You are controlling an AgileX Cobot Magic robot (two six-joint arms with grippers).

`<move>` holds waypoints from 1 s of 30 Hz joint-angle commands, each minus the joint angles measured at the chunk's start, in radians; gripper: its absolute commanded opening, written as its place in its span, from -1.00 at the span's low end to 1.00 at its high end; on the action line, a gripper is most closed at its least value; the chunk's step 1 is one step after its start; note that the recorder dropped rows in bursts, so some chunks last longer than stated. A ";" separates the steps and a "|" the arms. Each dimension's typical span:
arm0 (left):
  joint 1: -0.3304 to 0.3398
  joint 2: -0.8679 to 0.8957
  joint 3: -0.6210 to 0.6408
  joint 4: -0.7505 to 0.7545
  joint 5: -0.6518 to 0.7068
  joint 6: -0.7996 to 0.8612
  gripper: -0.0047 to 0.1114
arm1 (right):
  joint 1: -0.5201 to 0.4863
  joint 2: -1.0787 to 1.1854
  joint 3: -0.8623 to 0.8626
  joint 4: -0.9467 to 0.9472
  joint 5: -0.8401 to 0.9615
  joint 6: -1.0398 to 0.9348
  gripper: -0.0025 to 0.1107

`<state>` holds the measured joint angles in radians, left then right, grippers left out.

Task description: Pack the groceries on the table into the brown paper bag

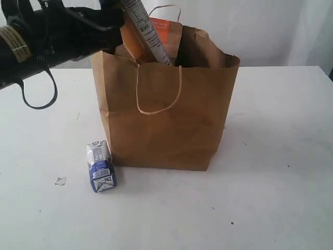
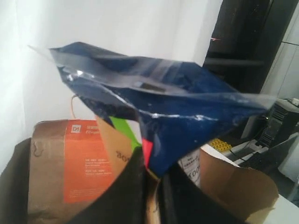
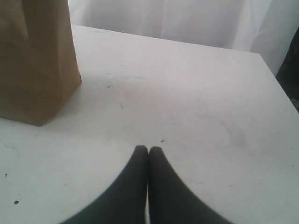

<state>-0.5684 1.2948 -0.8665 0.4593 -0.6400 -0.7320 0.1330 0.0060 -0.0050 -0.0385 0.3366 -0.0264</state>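
Observation:
The blue spaghetti packet (image 1: 148,32) sticks up tall and slanted from the bag's opening next to the pouch, so my left gripper should pull back and rest it against the bag's rim (image 1: 115,57).
The brown paper bag (image 1: 166,120) stands upright in the middle of the table (image 1: 281,156). A brown pouch with orange label (image 1: 165,32) sticks up out of it. The blue spaghetti packet (image 1: 147,30) leans out of the bag's mouth, and my left gripper (image 1: 118,15) is shut on its upper part. In the left wrist view the black fingers (image 2: 131,186) pinch the blue packet (image 2: 177,112) above the pouch (image 2: 84,158) and the bag rim (image 2: 243,186). A small blue-white carton (image 1: 100,166) lies on the table by the bag's front left corner. My right gripper (image 3: 148,149) is shut and empty over bare table.
A small clear scrap (image 1: 60,180) lies left of the carton. A black cable loop (image 1: 39,94) hangs under the left arm. The bag's side (image 3: 32,60) stands away from the right gripper. A white backdrop runs behind the table.

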 commanded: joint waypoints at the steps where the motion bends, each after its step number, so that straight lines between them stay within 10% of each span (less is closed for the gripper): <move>1: -0.002 0.013 -0.054 0.035 -0.055 -0.042 -0.92 | -0.004 -0.006 0.005 -0.001 -0.002 0.004 -0.96; 30: -0.037 0.140 -0.203 0.032 0.040 -0.041 -0.92 | -0.004 -0.006 0.005 -0.001 -0.002 0.004 -0.96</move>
<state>-0.6147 1.4446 -1.0576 0.4921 -0.6091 -0.7816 0.1330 0.0060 -0.0050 -0.0385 0.3366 -0.0264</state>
